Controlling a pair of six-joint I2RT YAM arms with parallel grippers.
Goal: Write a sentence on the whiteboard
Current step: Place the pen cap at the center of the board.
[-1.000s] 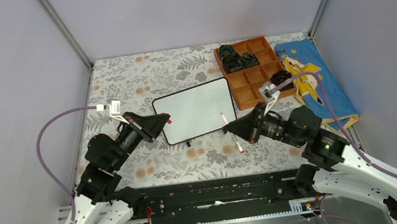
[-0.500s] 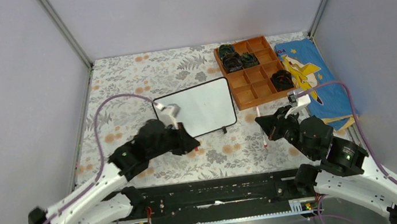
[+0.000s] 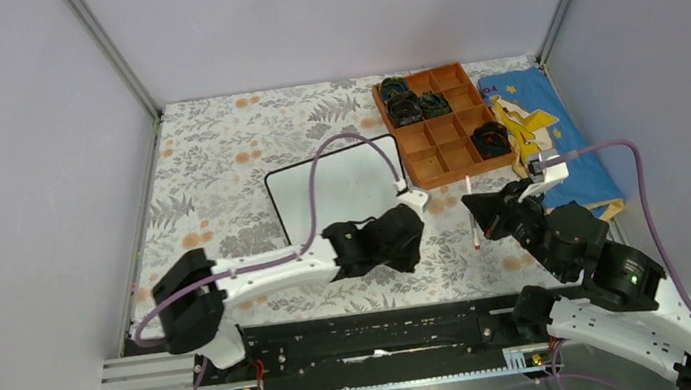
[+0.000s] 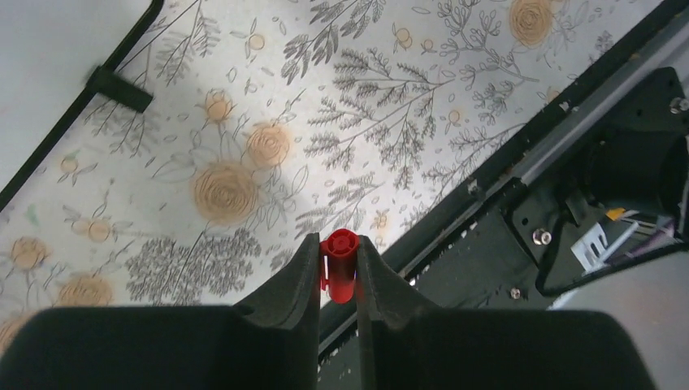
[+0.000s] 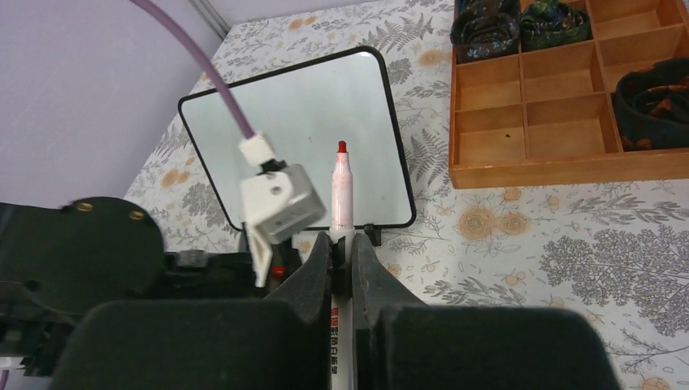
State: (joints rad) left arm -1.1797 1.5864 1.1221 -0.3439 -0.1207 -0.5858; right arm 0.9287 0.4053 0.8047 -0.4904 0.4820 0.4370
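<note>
My left gripper should keep lowering the red marker cap (image 4: 340, 264) until it touches down, then let go, since it hangs over open floral cloth (image 3: 435, 260), clear of the whiteboard.
The whiteboard (image 3: 331, 192) lies flat mid-table, and its visible surface is blank; no sentence shows on it. It also shows in the right wrist view (image 5: 292, 138), and one corner with a black foot shows in the left wrist view (image 4: 49, 65). My left gripper (image 3: 409, 250) is off the board's near right corner, shut on a red marker cap (image 4: 340, 272) above the floral cloth. My right gripper (image 3: 486, 217) is to the right of the board, shut on a white marker (image 5: 341, 191) whose bare red tip points toward the board.
A brown compartment tray (image 3: 433, 123) with dark items stands at the back right, with a blue cloth (image 3: 556, 137) beside it. The black rail (image 3: 370, 338) runs along the near edge. The left wrist's white camera block (image 5: 276, 199) hangs just left of the marker.
My left arm swung from the board's left side across its near edge to its near right corner. My right gripper drew back to the right with the marker, off the board.
</note>
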